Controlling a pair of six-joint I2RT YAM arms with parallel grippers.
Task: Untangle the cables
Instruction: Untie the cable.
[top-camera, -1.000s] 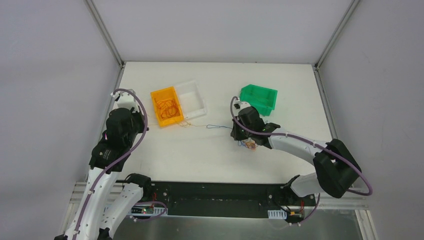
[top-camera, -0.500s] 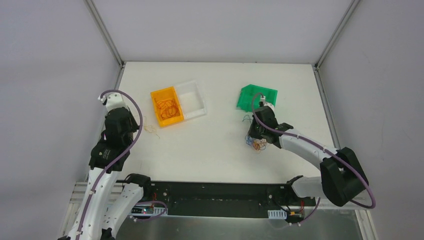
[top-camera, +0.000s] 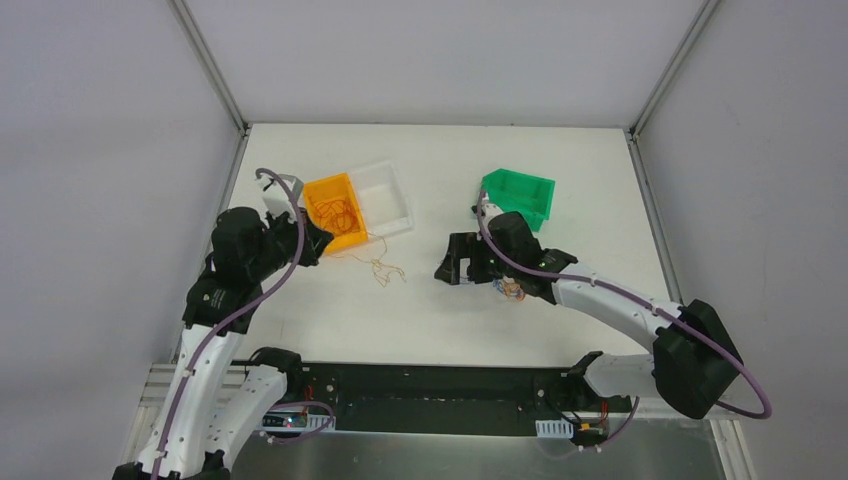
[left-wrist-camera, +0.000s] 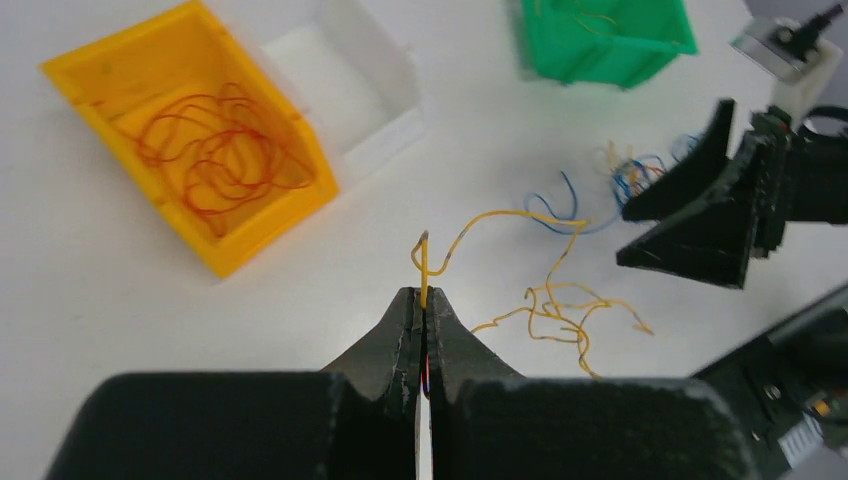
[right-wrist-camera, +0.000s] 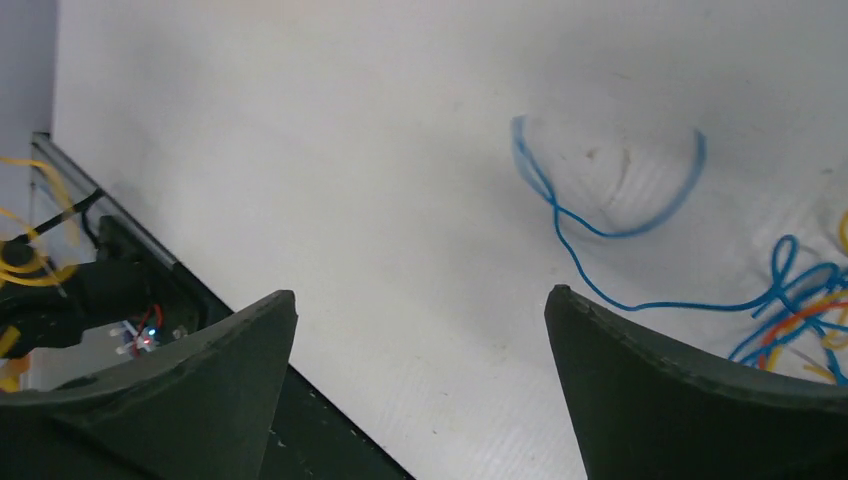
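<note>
My gripper will carry the yellow-orange cable (top-camera: 384, 247), and the cable will come away by itself and hang limply, because it trails in loose curls (top-camera: 383, 272) clear of the clump.
My left gripper (left-wrist-camera: 424, 297) is shut on one end of a thin yellow-orange cable (left-wrist-camera: 552, 300). The cable trails in curls over the white table (top-camera: 385, 268) just right of the left gripper (top-camera: 318, 240). A small clump of blue, orange and red cables (top-camera: 510, 290) lies beside the right arm. Out of it runs a loose blue cable (right-wrist-camera: 600, 228). My right gripper (right-wrist-camera: 420, 300) stands wide open over bare table left of that strand, with nothing between its fingers (top-camera: 455, 262). More orange-red cables (left-wrist-camera: 215, 155) lie coiled in the orange bin (top-camera: 322, 190).
A clear bin (top-camera: 392, 180) adjoins the orange bin on its right. A green bin (top-camera: 520, 188) stands behind the right gripper, a few strands showing inside it (left-wrist-camera: 590, 15). The black base rail (top-camera: 430, 390) runs along the near edge of the table.
The right gripper has opened and swung left, away from the green bin, leaving the blue strand on the table. The left gripper carried the yellow-orange cable right, toward the orange bin.
</note>
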